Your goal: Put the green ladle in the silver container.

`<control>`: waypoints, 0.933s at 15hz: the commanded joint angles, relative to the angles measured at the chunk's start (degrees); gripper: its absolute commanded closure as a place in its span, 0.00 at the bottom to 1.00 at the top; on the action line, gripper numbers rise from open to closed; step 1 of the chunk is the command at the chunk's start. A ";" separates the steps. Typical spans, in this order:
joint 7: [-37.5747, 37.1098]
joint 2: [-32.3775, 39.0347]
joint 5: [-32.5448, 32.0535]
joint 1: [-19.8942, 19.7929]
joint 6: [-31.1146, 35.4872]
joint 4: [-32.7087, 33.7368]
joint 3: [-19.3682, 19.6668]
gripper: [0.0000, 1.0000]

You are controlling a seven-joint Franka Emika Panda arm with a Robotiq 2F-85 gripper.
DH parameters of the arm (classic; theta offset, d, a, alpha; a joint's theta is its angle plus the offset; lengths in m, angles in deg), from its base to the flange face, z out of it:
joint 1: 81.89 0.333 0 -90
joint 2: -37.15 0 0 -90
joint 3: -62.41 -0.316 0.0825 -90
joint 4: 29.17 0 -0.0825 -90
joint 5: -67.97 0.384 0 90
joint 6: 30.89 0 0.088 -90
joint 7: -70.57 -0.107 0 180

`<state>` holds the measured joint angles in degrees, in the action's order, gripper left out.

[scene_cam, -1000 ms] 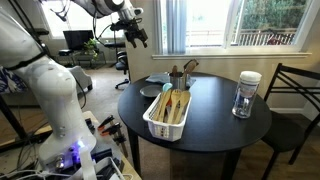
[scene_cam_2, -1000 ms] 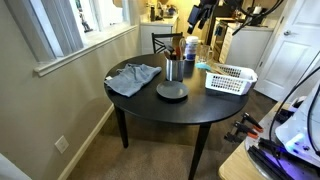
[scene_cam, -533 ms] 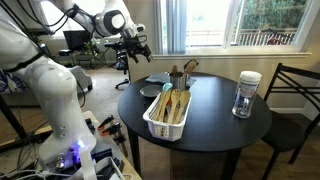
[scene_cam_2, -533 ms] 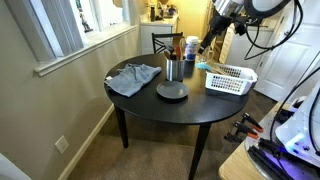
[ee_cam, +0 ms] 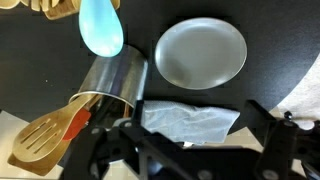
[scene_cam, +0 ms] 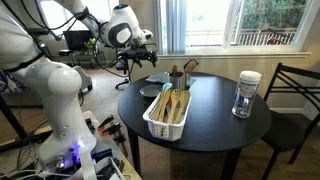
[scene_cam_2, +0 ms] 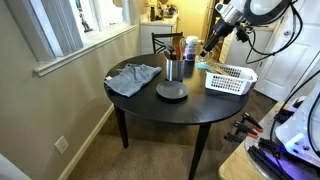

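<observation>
My gripper should swing over the white basket and go down toward the ladle's handle, because it is open and faces the plate and cloth [ee_cam: 200, 55], away from the light blue ladle.
The light blue ladle [ee_cam: 101, 28] lies in the white basket [scene_cam: 160, 122], its pale bowl end sticking out toward the silver container; it also shows in an exterior view [scene_cam: 165, 90]. The silver container [scene_cam: 177, 79] stands upright next to the basket and holds tan wooden utensils; it shows in the wrist view [ee_cam: 115, 80] and in an exterior view [scene_cam_2: 173, 69]. My gripper [scene_cam: 136, 60] hangs in the air beside the table edge, above table height, apart from everything. In the wrist view its fingers [ee_cam: 185, 150] are spread wide and empty.
A round silver plate [ee_cam: 200, 52] and a grey cloth [scene_cam_2: 133, 77] lie near the container. A glass jar with a white lid [scene_cam: 246, 95] stands at the far side. A chair [scene_cam: 295, 95] stands behind the table [scene_cam: 215, 135].
The arm has come down from high up and moved closer to the table edge. The objects on the table have not moved.
</observation>
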<state>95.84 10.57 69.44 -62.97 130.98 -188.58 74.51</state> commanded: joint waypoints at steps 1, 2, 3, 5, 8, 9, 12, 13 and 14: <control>0.42 0.00 0.77 -0.85 -0.17 0.12 -1.00 0.00; 0.40 0.00 0.75 -0.85 -0.17 0.13 -1.20 0.00; 0.33 0.01 0.71 -0.82 -0.16 0.13 -1.50 0.00; 0.30 0.00 0.70 -0.82 -0.16 0.13 -1.61 0.00; 0.30 0.00 0.69 -0.83 -0.16 0.13 -1.63 0.00; 0.30 0.00 0.69 -0.83 -0.16 0.13 -1.63 0.00; 3.51 -0.04 2.01 1.45 -1.30 0.13 0.75 0.00; 5.85 -0.36 3.67 3.20 -2.01 0.13 3.25 0.00; 7.98 -0.56 5.01 4.47 -2.61 0.14 5.34 0.00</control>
<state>96.77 10.58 70.12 -61.89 130.43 -188.50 74.91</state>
